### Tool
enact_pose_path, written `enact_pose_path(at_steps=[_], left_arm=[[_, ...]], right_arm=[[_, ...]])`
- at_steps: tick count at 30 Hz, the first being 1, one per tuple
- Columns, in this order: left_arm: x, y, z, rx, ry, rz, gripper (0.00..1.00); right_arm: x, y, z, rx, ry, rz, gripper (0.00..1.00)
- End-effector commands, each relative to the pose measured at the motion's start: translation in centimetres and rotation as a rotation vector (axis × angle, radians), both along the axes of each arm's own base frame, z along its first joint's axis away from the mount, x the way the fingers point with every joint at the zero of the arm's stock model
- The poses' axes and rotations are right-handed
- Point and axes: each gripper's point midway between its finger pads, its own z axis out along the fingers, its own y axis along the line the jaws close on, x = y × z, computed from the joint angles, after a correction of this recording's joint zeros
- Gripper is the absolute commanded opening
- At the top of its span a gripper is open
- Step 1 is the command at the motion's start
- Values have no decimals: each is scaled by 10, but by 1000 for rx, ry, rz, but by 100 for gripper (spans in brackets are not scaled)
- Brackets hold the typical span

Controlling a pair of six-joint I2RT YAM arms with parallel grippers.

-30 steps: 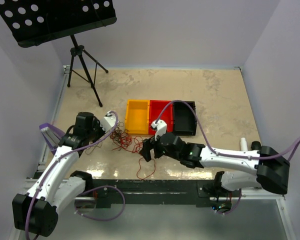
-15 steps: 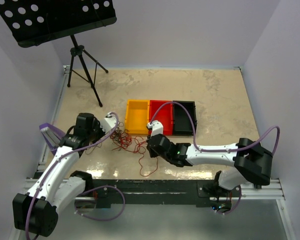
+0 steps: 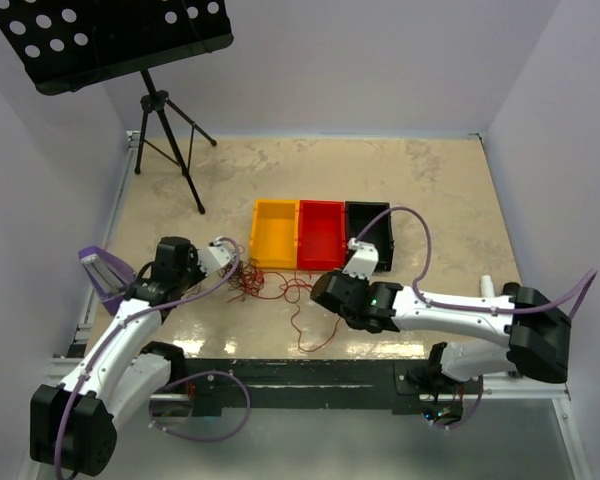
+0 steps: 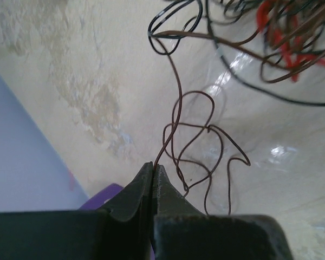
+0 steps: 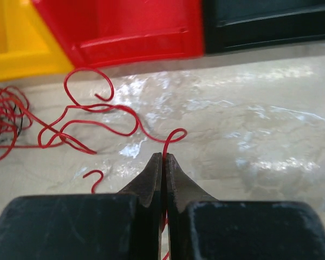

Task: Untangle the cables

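The brown cable in the robot's left gripper still passes through dark loops at the tangle's edge (image 4: 172, 28), so the robot should pull it away toward the purple piece (image 3: 102, 275).
The cables (image 3: 252, 286) lie in a tangle of thin red and dark wires in front of the yellow bin. My left gripper (image 3: 232, 267) sits at the tangle's left edge. In the left wrist view it (image 4: 153, 166) is shut on a dark brown cable (image 4: 176, 103) that runs up into the tangle (image 4: 271, 38). My right gripper (image 3: 318, 288) is to the right of the tangle. In the right wrist view it (image 5: 163, 157) is shut on a red cable (image 5: 100, 108) that stretches left toward the tangle (image 5: 5, 124); the cable's tail (image 3: 308, 335) trails toward the near edge.
Three bins stand side by side behind the cables: yellow bin (image 3: 274, 236), red bin (image 3: 321, 234), black bin (image 3: 372, 236). A music stand (image 3: 110, 40) on a tripod (image 3: 166, 140) stands at the back left. A purple piece (image 3: 104, 268) sits at the table's left edge.
My right gripper has shut on the red cable and moved right, drawing it out of the tangle. The left gripper stays shut and has shifted slightly.
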Motion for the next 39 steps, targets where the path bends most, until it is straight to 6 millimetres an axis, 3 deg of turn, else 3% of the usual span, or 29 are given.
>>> enact_pose_path(at_steps=[1,7,9,13,18,19,20,21,22,23,26,28,32,39], left_arm=[[8,44,12,172,-112,134,0],[20,71,28,147,-124,252,0],[26,75,34,125,-125,268,0],[35,80,47,84,-132,291,0],[32,71,42,54,-100,252,0],[30,70,40,48,-94,245,0],[29,67,37,42,-84,231,0],[27,65,35,37,-71,221,0],[26,64,33,33,-63,212,0],[25,62,32,28,-54,203,0],[22,56,31,7,-36,173,0],[22,49,34,-18,-37,146,0],[22,36,40,-79,-31,102,0],[20,28,37,-116,-3,80,0]], right_arm=[[2,-52,32,68,-61,-306,0],[-9,-93,61,212,-84,-463,0],[-6,-89,69,232,-99,-430,0],[-6,-88,62,200,-90,-430,0],[0,-55,46,133,-62,-299,0],[1,-45,40,122,-49,-268,2],[1,-38,33,110,-33,-244,11],[1,-31,24,94,-20,-217,24],[1,-25,19,94,-9,-198,29],[0,-22,11,72,4,-184,44],[2,-17,3,43,12,-171,60],[4,-14,4,34,4,-160,66],[10,-4,8,22,-17,-121,68],[12,17,-10,1,18,-68,72]])
